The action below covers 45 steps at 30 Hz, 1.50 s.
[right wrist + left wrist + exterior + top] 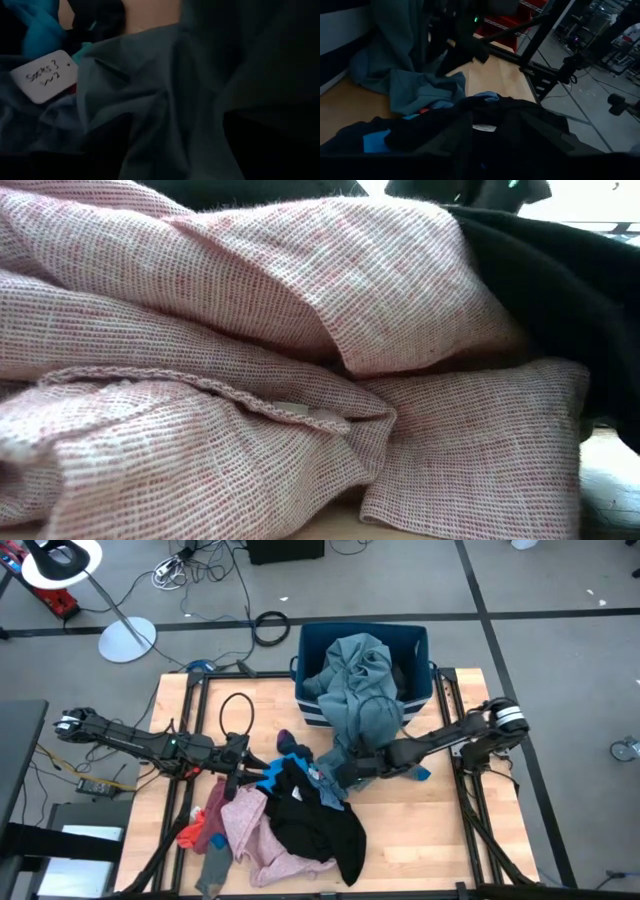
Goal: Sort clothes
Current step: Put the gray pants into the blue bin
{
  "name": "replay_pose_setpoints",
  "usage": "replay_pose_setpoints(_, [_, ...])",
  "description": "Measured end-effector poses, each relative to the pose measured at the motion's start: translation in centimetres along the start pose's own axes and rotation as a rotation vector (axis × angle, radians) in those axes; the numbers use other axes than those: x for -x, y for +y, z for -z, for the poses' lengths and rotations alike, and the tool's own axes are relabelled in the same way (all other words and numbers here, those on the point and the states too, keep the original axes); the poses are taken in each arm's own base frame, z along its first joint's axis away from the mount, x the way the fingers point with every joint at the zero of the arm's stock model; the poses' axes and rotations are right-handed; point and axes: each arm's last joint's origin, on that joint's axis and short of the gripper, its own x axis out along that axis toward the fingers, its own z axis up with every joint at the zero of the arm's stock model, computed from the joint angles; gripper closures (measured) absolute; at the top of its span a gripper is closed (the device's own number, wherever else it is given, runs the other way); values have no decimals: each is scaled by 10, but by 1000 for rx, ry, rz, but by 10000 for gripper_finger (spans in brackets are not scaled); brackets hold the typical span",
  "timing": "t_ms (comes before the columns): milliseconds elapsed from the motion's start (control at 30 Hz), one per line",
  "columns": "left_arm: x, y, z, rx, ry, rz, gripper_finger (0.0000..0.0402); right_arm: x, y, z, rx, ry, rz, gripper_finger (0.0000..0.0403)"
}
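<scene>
A blue tip point(421, 774) sticks out next to the teal-grey garment's lower end point(366, 752), so I expect to find socks hidden under the cloth when I lift it.
A teal-grey garment point(362, 680) lies heaped in the dark blue bin point(310, 640) and hangs over its near wall down to the table. My right gripper point(350, 770) is at this garment's lower end, and the cloth fills the right wrist view point(165, 100). My left gripper point(248, 772) is at the left edge of the pile, beside a bright blue garment point(270, 776) and a black garment point(318, 822), which fills the bottom of the left wrist view point(485, 140). A pink garment point(255, 832) lies on the table's near part and fills the low view point(250, 360). A red-orange piece point(190, 834) lies to its left.
A white label with handwriting point(45, 75) lies among the clothes near my right gripper. A grey sock point(212, 868) lies at the table's near edge. A black cable loop point(236, 712) stands up from my left arm, above the table's far left part. Bare wood point(450, 830) shows at the near right.
</scene>
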Motion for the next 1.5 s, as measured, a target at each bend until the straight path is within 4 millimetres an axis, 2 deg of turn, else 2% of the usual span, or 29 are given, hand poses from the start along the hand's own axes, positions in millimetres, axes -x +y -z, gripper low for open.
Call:
replay_pose_setpoints(267, [0, 0, 0, 3, 0, 0, 239, -43, 5, 0, -16, 65, -33, 72])
replay_pose_setpoints(433, [0, 0, 0, 4, 0, 0, 239, -58, 6, -3, -18, 105, -57, 108])
replay_pose_setpoints(567, [0, 0, 0, 4, 0, 0, 239, -60, 5, -4, 19, 122, -62, 195])
replay_pose_setpoints(733, [0, 0, 0, 4, 0, 0, 239, -50, 4, -5, 93, 152, -96, 366])
replay_pose_setpoints(767, [0, 0, 0, 4, 0, 0, 239, -46, 5, -7, 115, 158, -113, 382])
replay_pose_setpoints(933, [0, 0, 0, 4, -1, 0, 239, -17, -1, -11, 141, 176, -94, 390])
replay_pose_setpoints(1133, [0, 0, 0, 4, -5, -6, 239, 53, -1, -29, 236, 109, -49, 394])
replay_pose_setpoints(1267, [0, 0, 0, 4, -6, -9, 239, 103, -1, -50, 281, 20, -21, 395])
replay_pose_setpoints(1500, [0, 1, 0, -1, -11, -20, 239, 178, 3, -103, 361, -148, 14, 395])
